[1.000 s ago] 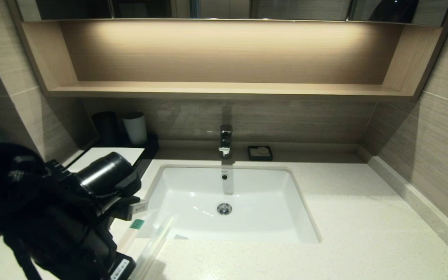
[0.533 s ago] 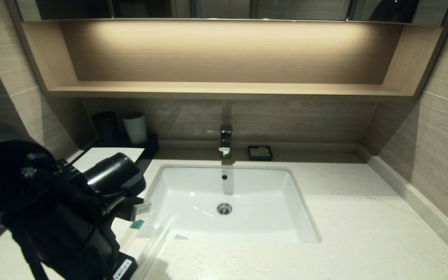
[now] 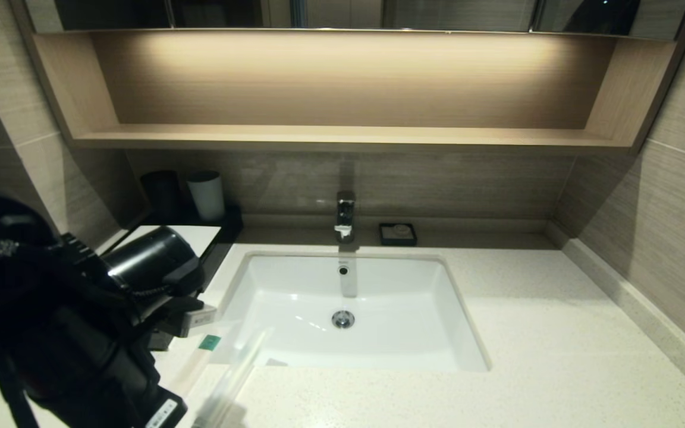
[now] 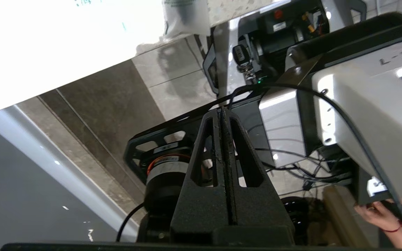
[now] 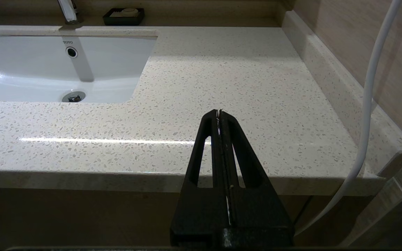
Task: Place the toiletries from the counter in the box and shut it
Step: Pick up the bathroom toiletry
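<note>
My left gripper is pointing past the counter's edge (image 4: pixel 134 58) while the wrapped toiletries are by the sink, so I should move my left gripper over their sink-side ends (image 3: pixel 255 343).
Slim toiletries (image 3: pixel 232 371) in clear wrappers, one with a green label (image 3: pixel 210 342), lie on the speckled counter (image 3: pixel 527 333) at the sink's front left corner. One wrapper end (image 4: pixel 185 17) shows at the counter's edge in the left wrist view. The box (image 3: pixel 200 235) shows only its white top at the back left; my left arm (image 3: pixel 69 321) hides its front. My left gripper (image 4: pixel 221 111) is shut and empty, pointing down past the counter's edge at the robot's base. My right gripper (image 5: pixel 219 112) is shut and empty, in front of the counter's right front edge.
A white sink (image 3: pixel 348 297) with a faucet (image 3: pixel 345 214) sits mid-counter. A black cup (image 3: pixel 161 193) and a white cup (image 3: pixel 207 195) stand behind the box. A soap dish (image 3: pixel 398 233) sits at the back. A white cable (image 5: pixel 368 87) hangs on the right.
My left arm rose slightly toward the right, then swung back to the left. The toiletries and the box have not moved.
</note>
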